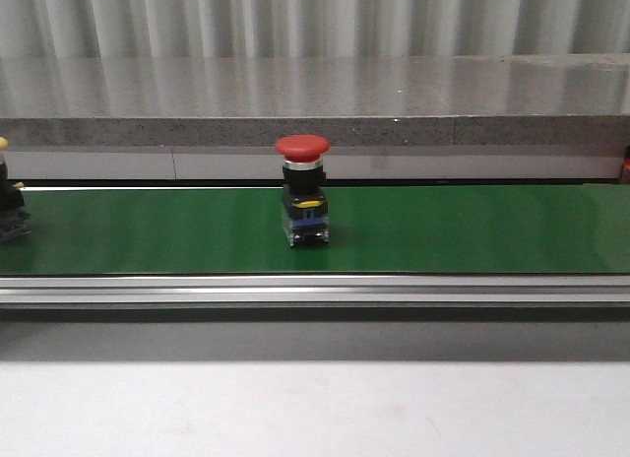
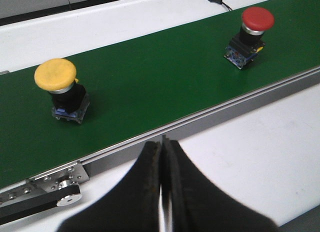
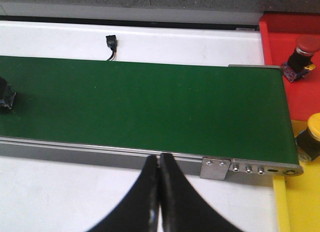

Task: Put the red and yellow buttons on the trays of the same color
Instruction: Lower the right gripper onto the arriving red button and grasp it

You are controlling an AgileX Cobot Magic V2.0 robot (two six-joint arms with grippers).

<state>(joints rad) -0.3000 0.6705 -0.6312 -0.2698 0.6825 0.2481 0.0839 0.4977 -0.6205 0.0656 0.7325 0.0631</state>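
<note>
The red tray [image 3: 296,96] is at the end of the belt, far from my left gripper. So next my right gripper picks the red button [image 1: 304,189] up off the belt first.
A red button [image 1: 302,201] stands upright mid-belt on the green conveyor [image 1: 443,230]; the left wrist view shows it too [image 2: 251,36]. A yellow button [image 2: 62,89] stands on the belt near its left end, just visible at the front view's left edge [image 1: 8,206]. My left gripper [image 2: 163,142] is shut and empty over the white table, short of the belt's rail. My right gripper [image 3: 159,158] is shut and empty beside the rail near the belt's right end. A red tray [image 3: 285,67] holds a red button [image 3: 301,54]; a yellow tray [image 3: 302,202] holds a yellow button [image 3: 312,137].
A silver rail [image 1: 315,288] runs along the belt's near side, with a roller bracket [image 2: 55,184] at the left end and a bolted plate [image 3: 240,168] at the right. A small black plug [image 3: 110,43] lies on the white surface behind the belt. A grey ledge [image 1: 315,107] spans the back.
</note>
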